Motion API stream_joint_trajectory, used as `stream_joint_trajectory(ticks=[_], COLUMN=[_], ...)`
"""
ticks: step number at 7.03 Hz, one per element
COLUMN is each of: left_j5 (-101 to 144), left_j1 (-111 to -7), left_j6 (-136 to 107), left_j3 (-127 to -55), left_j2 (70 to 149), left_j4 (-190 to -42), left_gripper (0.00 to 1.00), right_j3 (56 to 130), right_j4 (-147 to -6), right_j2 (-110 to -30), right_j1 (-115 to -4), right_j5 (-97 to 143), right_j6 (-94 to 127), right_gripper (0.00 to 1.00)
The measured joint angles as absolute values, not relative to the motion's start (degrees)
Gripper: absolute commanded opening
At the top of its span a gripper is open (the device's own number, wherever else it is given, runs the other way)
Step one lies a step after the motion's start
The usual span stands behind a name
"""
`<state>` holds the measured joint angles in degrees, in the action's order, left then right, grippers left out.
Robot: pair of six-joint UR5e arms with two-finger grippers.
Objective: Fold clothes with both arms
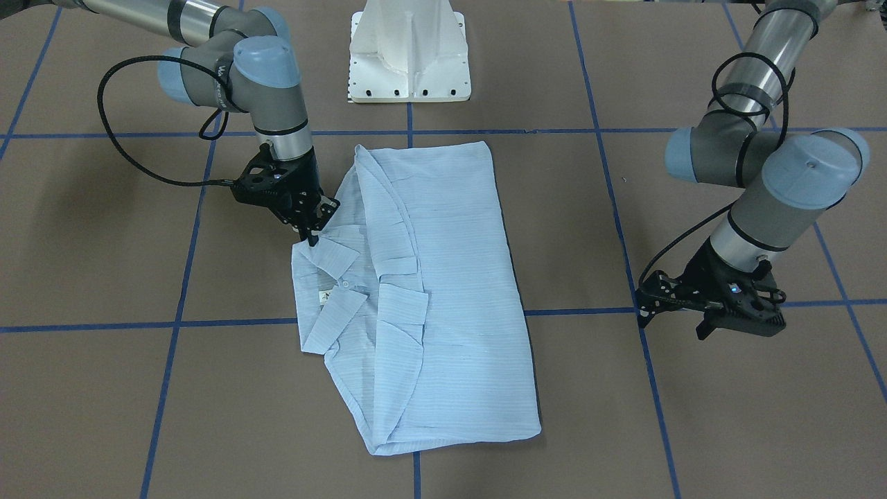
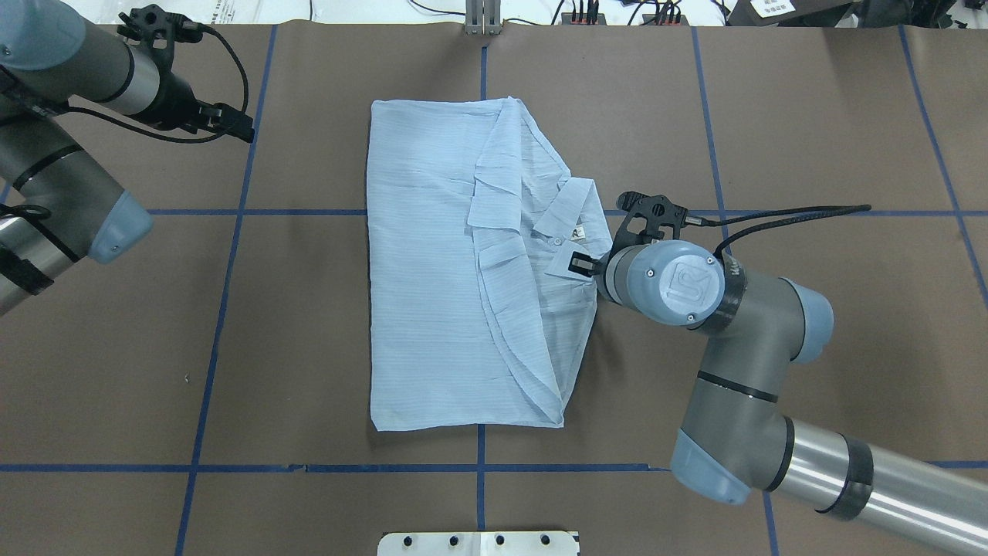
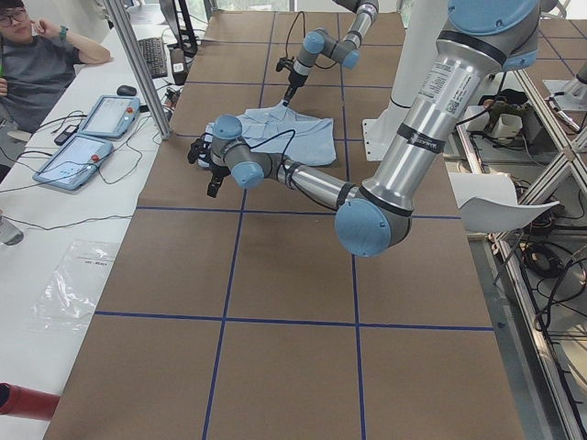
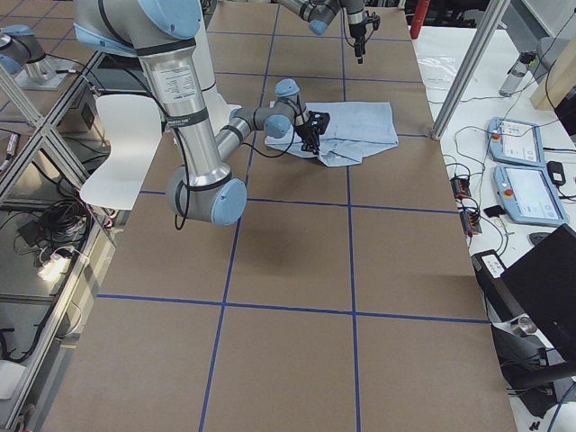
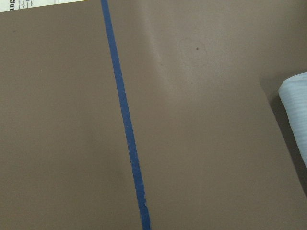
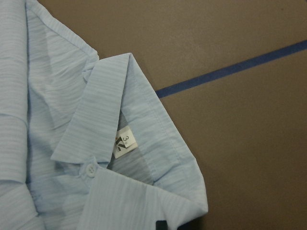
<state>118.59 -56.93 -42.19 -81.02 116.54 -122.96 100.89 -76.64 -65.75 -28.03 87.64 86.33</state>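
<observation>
I should move my right gripper off the collar and pull out the corner by the pedestal base, as the shirt's edge slants in from collar to corner.
The pale blue striped shirt [image 1: 443,277] [image 2: 424,293] lies folded into a long rectangle in the middle of the brown table, with its collar [image 6: 110,86] on the robot's right side. My right gripper [image 1: 311,238] [image 2: 584,265] points down at the collar's outer edge. Its tips look pinched together on the cloth, and one dark tip [image 6: 161,224] shows at the collar's edge. A size label [image 6: 125,141] and a white button [image 6: 88,167] lie just beside it. My left gripper [image 1: 669,322] [image 2: 245,131] hovers open over bare table, well clear of the shirt [image 5: 295,96].
The white pedestal base [image 1: 409,55] [image 2: 478,543] stands behind the shirt. Blue tape lines [image 5: 124,124] cross the table. A seated person [image 3: 37,55] and teach pendants [image 3: 92,128] [image 4: 522,162] are at a side bench alongside the table.
</observation>
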Motion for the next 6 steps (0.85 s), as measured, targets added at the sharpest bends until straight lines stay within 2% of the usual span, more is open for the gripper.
stream_joint_trajectory(ticks=[3, 6], left_j5=[119.4, 119.52], left_j1=[-56.84, -56.72], left_j6=[-42.13, -42.12], left_j3=[-82.33, -82.49], left_j2=[115.32, 115.1], left_j4=[-122.9, -122.8], left_gripper=[1.0, 1.0], right_j3=[101.3, 100.87], right_j4=[-83.34, -90.06], right_j2=[-62.57, -55.6], right_j1=[-35.79, -31.75], right_j5=[100.0, 101.91], right_j6=[71.35, 64.91], right_gripper=[1.0, 1.0])
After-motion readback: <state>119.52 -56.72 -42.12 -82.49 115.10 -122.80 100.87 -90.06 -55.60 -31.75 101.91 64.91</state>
